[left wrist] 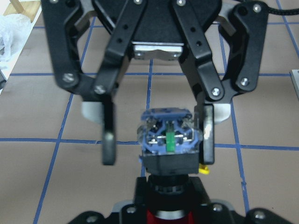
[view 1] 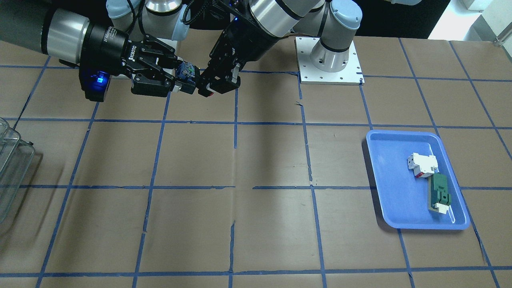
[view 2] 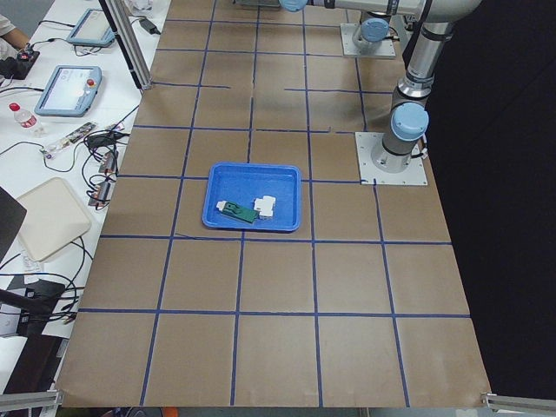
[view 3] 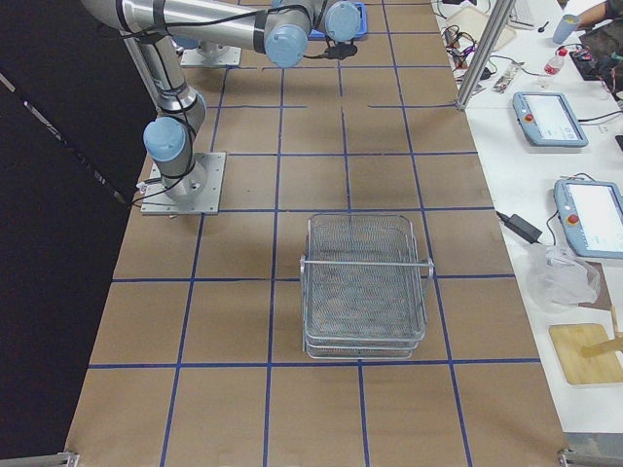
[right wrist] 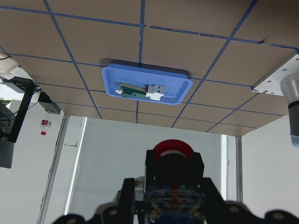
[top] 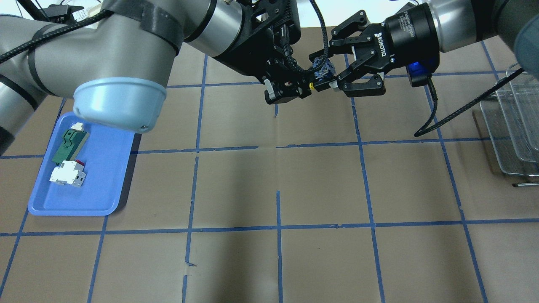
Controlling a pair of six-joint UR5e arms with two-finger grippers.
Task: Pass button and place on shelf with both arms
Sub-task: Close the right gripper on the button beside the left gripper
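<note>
My right gripper will place the button [view 1: 187, 73] on the shelf, where it will tip onto its side, since the red cap [right wrist: 173, 148] points straight out from that gripper.
The button [left wrist: 167, 140] hangs in the air between the two grippers, above the far middle of the table. My left gripper [top: 290, 89] is shut on its red cap and black body. My right gripper [top: 332, 80] is open, its fingers on either side of the blue-grey contact block [top: 321, 68]. In the left wrist view one right finger [left wrist: 208, 135] touches the block and the other [left wrist: 108, 142] stands apart. The right wrist view shows the red cap [right wrist: 187, 149]. The wire-mesh shelf [top: 509, 126] stands at the table's right end and also shows in the exterior right view [view 3: 365, 282].
A blue tray [top: 97, 189] lies at the left, holding a white-and-red breaker block [top: 67, 173] and a flat green part [top: 69, 145]. The left arm's elbow [top: 118, 101] hangs over the tray's far end. The brown table has a grid of blue tape lines.
</note>
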